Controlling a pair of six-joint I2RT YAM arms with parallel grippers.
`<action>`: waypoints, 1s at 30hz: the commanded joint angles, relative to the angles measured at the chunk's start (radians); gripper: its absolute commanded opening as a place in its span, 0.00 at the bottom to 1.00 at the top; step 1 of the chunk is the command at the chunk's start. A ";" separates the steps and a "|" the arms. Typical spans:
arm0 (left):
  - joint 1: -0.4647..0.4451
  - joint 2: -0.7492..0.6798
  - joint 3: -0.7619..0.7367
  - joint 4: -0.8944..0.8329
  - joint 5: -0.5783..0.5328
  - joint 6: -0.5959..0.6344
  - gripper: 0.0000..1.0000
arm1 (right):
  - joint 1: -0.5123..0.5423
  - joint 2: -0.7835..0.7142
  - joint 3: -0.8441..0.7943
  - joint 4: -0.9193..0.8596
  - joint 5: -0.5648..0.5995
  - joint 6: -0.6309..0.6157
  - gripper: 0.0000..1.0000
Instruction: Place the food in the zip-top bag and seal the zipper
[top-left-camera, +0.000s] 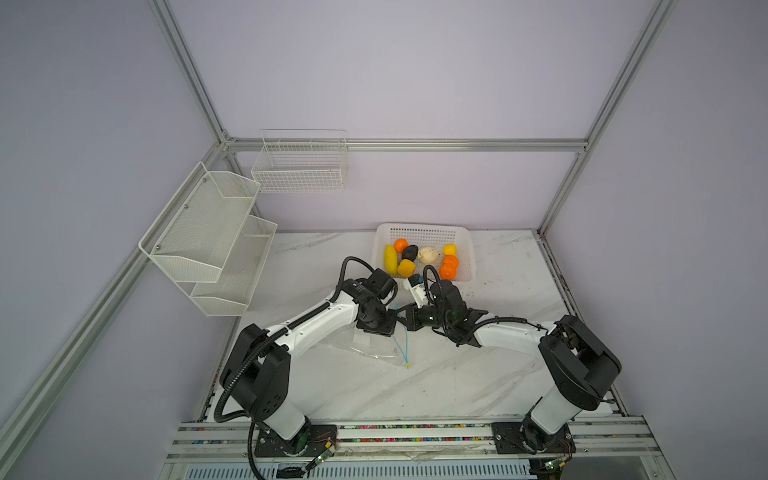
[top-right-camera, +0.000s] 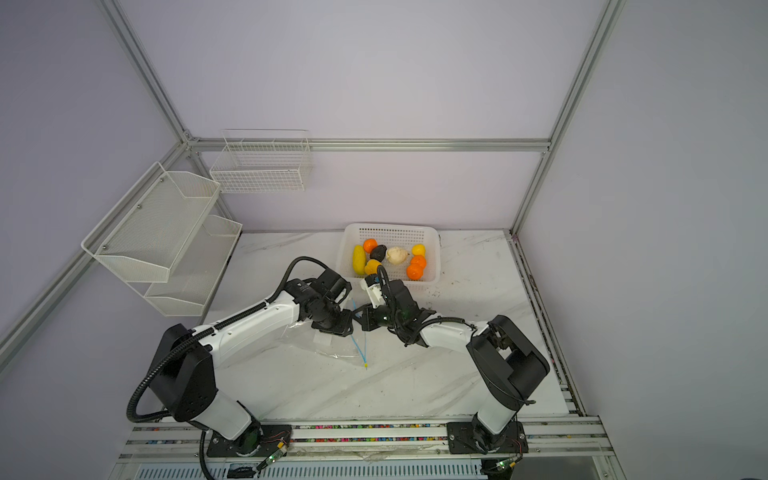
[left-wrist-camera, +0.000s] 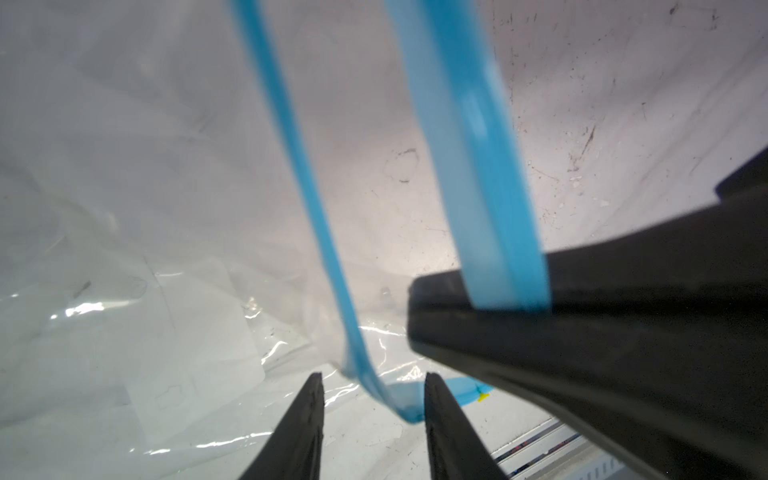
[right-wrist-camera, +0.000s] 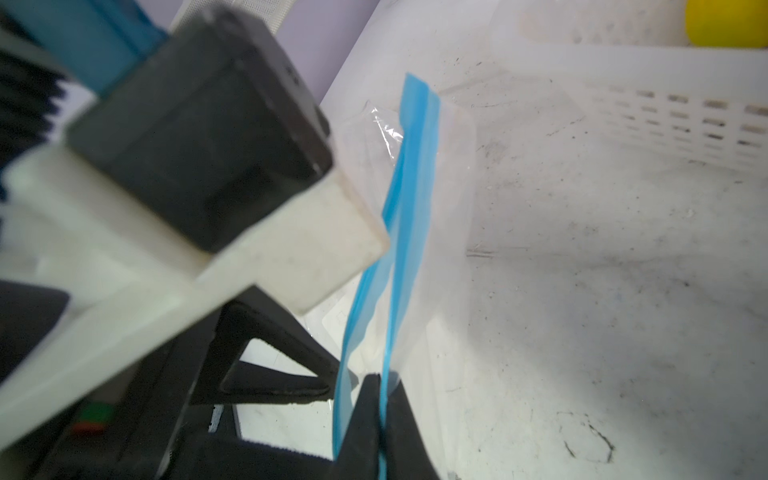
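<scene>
My left gripper has one zipper strand (left-wrist-camera: 329, 260) hanging loose between its fingers, so next I pinch it (left-wrist-camera: 369, 382) and pull it away from the held strand to widen the opening.
The zip-top bag (top-left-camera: 345, 347) (top-right-camera: 316, 343) lies flat and clear in the middle of the table. Its mouth is parted into two strands of the light-blue zipper (top-left-camera: 402, 340) (top-right-camera: 358, 345). My right gripper (right-wrist-camera: 380, 382) (top-left-camera: 404, 319) is shut on one strand and holds it up. My left gripper (left-wrist-camera: 374, 376) (top-left-camera: 394, 321) stands open right beside it, with the other strand (left-wrist-camera: 332, 257) hanging loose between its fingers. The yellow slider (top-left-camera: 407, 365) (left-wrist-camera: 482, 397) rests at the strip's near end. The food (top-left-camera: 428, 254) (top-right-camera: 397, 254) sits in the white basket (top-left-camera: 424, 227): orange balls, yellow pieces, a cream ball and a black lump.
The basket (top-right-camera: 390, 226) stands just behind both grippers, its wall (right-wrist-camera: 665, 112) close to the right wrist. A white mesh shelf (top-left-camera: 208, 237) hangs on the left wall and a wire basket (top-left-camera: 299, 166) on the back wall. The arms' mounting rail (top-left-camera: 415, 432) runs along the table front.
</scene>
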 joint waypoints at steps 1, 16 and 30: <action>0.004 -0.040 0.041 -0.012 -0.073 0.007 0.35 | 0.000 0.019 0.031 -0.008 -0.013 -0.013 0.08; 0.008 -0.115 -0.049 0.060 -0.095 -0.071 0.19 | 0.000 0.032 0.032 -0.012 -0.015 -0.023 0.09; 0.001 -0.114 -0.057 0.087 -0.043 -0.067 0.33 | 0.000 0.040 0.038 -0.012 -0.023 -0.024 0.09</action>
